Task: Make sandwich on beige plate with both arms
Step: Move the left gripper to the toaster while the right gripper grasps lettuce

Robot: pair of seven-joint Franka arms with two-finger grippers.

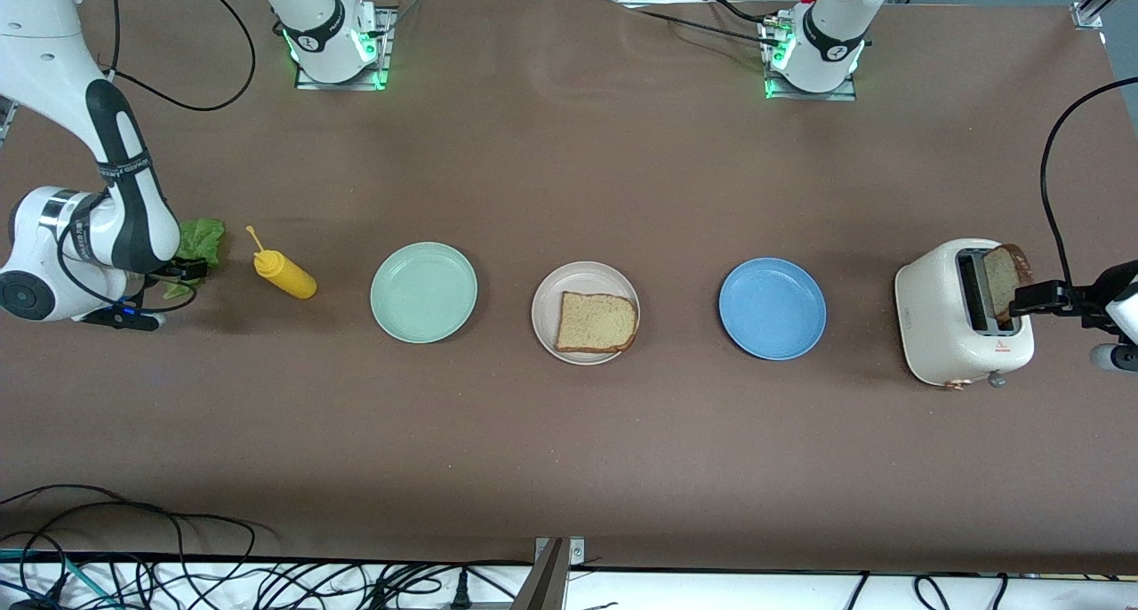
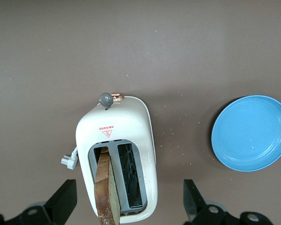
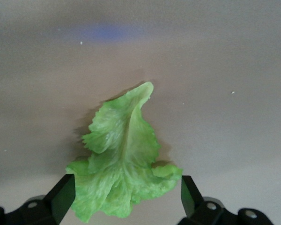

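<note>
The bread slice [image 1: 597, 323] on the beige plate is missing lettuce, so next my right gripper needs to grasp and pick up the leaf [image 1: 202, 241] first while my left gripper waits above the toaster.
A beige plate [image 1: 580, 279] sits mid-table with one bread slice [image 1: 597, 322] flat on it. A second bread slice [image 1: 1006, 281] [image 2: 107, 192] stands upright in a slot of the white toaster [image 1: 933, 312] [image 2: 117, 119] at the left arm's end. My left gripper [image 1: 1024, 299] [image 2: 129, 201] is open just over the toaster, its fingers wide on either side of that slice and not touching it. A ruffled green lettuce leaf [image 1: 203, 239] [image 3: 124, 154] lies on the table at the right arm's end. My right gripper [image 1: 182, 270] [image 3: 127, 194] is open low over the leaf, straddling its broad end.
A mint green plate [image 1: 423, 292] lies beside the beige plate toward the right arm's end, and a blue plate [image 1: 772, 308] [image 2: 251, 132] toward the left arm's end. A yellow mustard bottle [image 1: 284, 275] lies on its side between the lettuce and the mint plate.
</note>
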